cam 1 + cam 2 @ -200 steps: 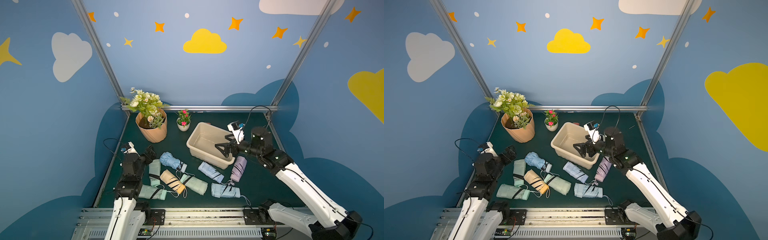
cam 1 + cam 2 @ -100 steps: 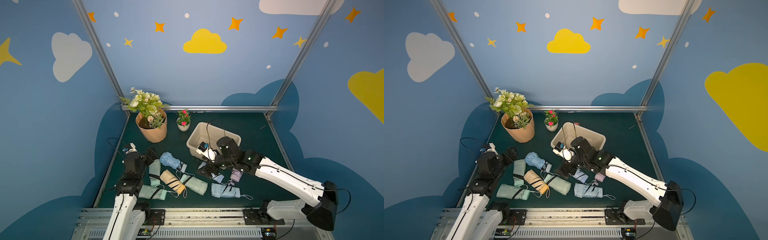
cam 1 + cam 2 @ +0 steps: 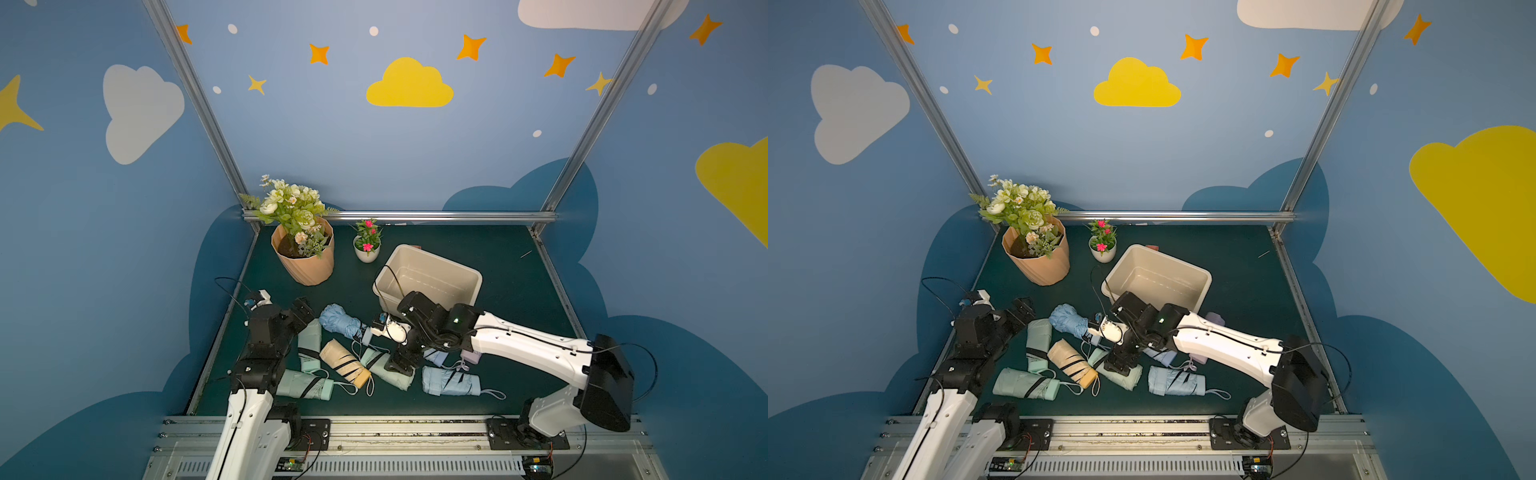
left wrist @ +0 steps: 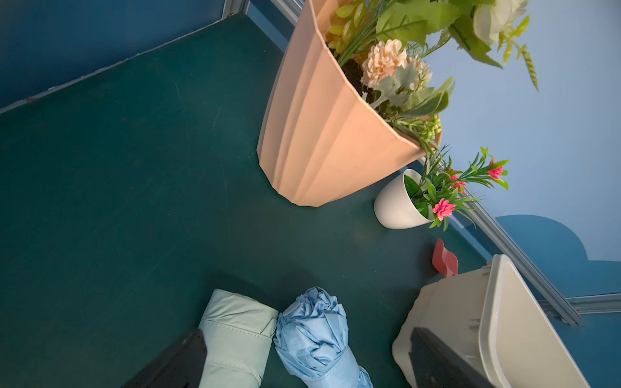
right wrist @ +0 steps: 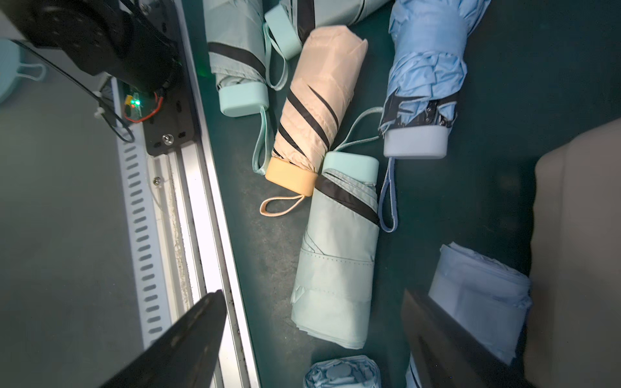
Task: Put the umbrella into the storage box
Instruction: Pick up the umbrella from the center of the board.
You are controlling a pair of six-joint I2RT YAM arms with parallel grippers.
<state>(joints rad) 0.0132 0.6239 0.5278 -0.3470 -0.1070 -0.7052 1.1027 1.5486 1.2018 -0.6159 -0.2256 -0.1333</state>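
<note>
My right gripper should keep going down until its open fingers straddle the mint umbrella's body. The umbrella's body lies lengthwise between those fingers, with free mat along both sides.
The cream storage box stands at the back right of the mat, and nothing shows inside it. Several folded umbrellas lie in front of it. My right gripper points down over a mint umbrella. In the right wrist view that umbrella lies between the wide-apart fingers, untouched, so the right gripper is open. My left gripper hangs open near a second mint umbrella and a ruffled blue umbrella, holding nothing.
A peach flower pot and a small white pot stand at the back left. A beige umbrella, a light blue one and a lavender one lie nearby. The metal rail runs along the front edge.
My right arm has swung from beside the storage box leftward and down over the umbrellas near the front; its jaws have narrowed slightly. The left arm has barely moved.
</note>
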